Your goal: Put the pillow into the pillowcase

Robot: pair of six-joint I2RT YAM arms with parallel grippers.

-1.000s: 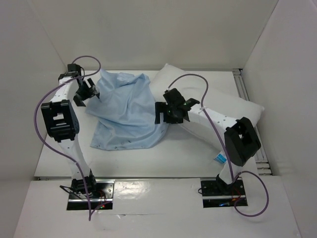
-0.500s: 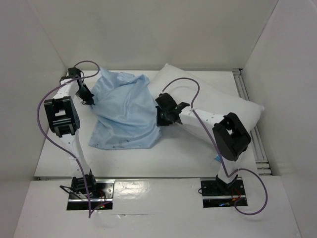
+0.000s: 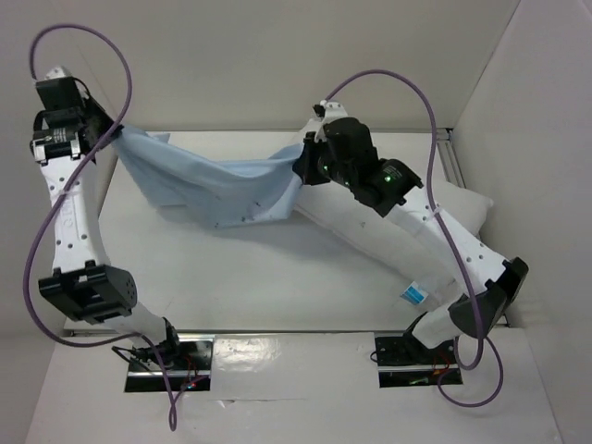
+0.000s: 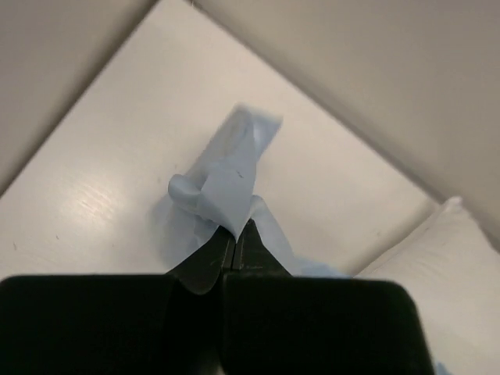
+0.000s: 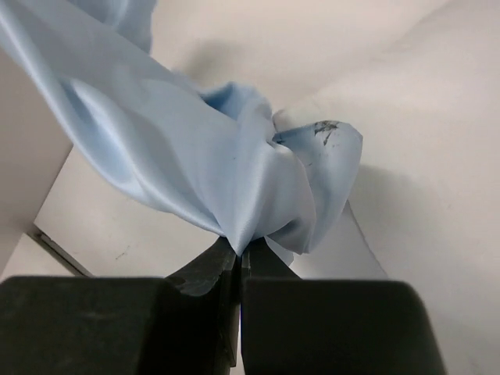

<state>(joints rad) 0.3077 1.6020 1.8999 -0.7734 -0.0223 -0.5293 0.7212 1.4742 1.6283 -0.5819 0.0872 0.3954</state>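
Note:
The pillowcase's far corner [image 3: 135,141], away from the pillow, occupies my left gripper, which should therefore take the edge [image 3: 285,196] beside the pillow, lifting that open for my right gripper.
The light blue pillowcase [image 3: 208,180] hangs stretched above the table between both arms, sagging in the middle. My left gripper [image 3: 118,132] is shut on its left corner, high at the back left; in the left wrist view the pillowcase [image 4: 226,172] bunches at the tips of that gripper [image 4: 237,228]. My right gripper [image 3: 301,165] is shut on the opposite corner; in the right wrist view the pillowcase [image 5: 195,168] drapes from the closed gripper [image 5: 241,248]. The white pillow [image 3: 462,208] lies on the table at the right, partly hidden under the right arm, and its corner [image 4: 437,258] shows in the left wrist view.
White walls [image 3: 277,55] close in the table [image 3: 259,277] at back and sides. A metal rail [image 3: 453,157] runs along the right edge. A small blue-and-white tag [image 3: 413,294] pokes out at the pillow's near edge. Purple cables loop off both arms.
Both grippers closed on the pillowcase's corners and rose, lifting the cloth off the table and pulling it taut between them. The left arm swung up and left, the right up and back.

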